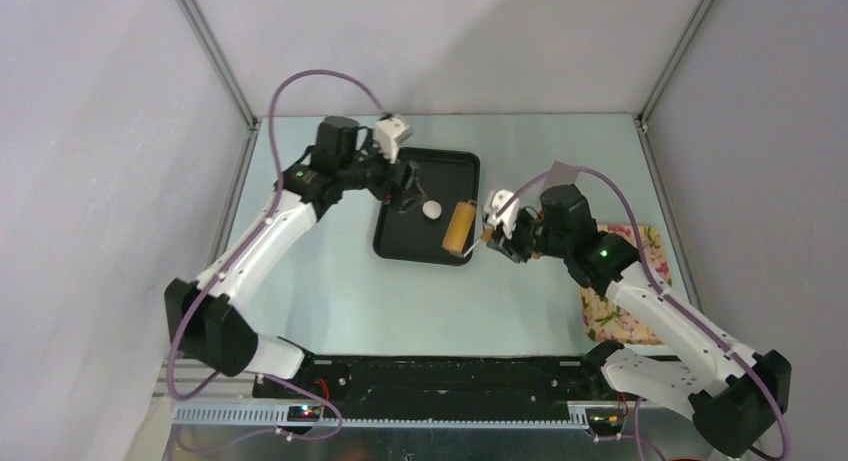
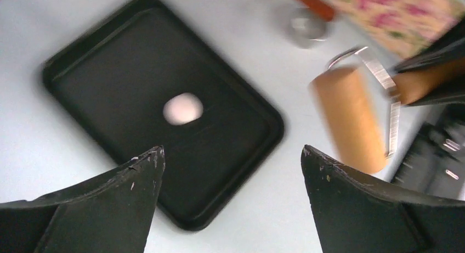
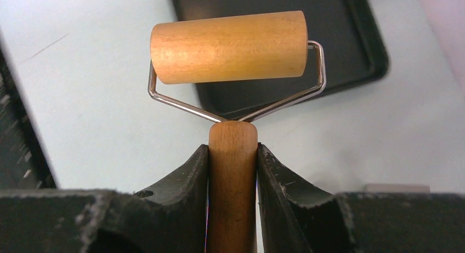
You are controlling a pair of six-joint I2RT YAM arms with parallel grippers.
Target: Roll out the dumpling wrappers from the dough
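Observation:
I should hold the frame [image 3: 295, 99] with my left gripper while my right gripper takes a new grip, because my right gripper is pinching the rolling pin's handle [image 3: 233, 136] close to the wire frame.
A small white lump of dough [image 1: 431, 209] [image 2: 182, 108] lies near the middle of the black tray [image 1: 395, 243] [image 2: 104, 72] [image 3: 351, 39]. My left gripper [image 1: 407, 189] [image 2: 233, 154] hangs open above the tray's left part, just left of the dough, holding nothing. My right gripper [image 1: 497, 233] [image 3: 232, 149] is shut on the wooden handle of a rolling pin [image 1: 459, 227] [image 3: 229, 45] [image 2: 351, 121]. The pin's wooden roller sits over the tray's right edge, right of the dough and apart from it.
A floral cloth [image 1: 620, 311] [image 2: 395, 11] lies on the table at the right, under the right arm. A round steel cup [image 2: 307, 28] stands near the cloth in the left wrist view. Grey walls close in the table on three sides.

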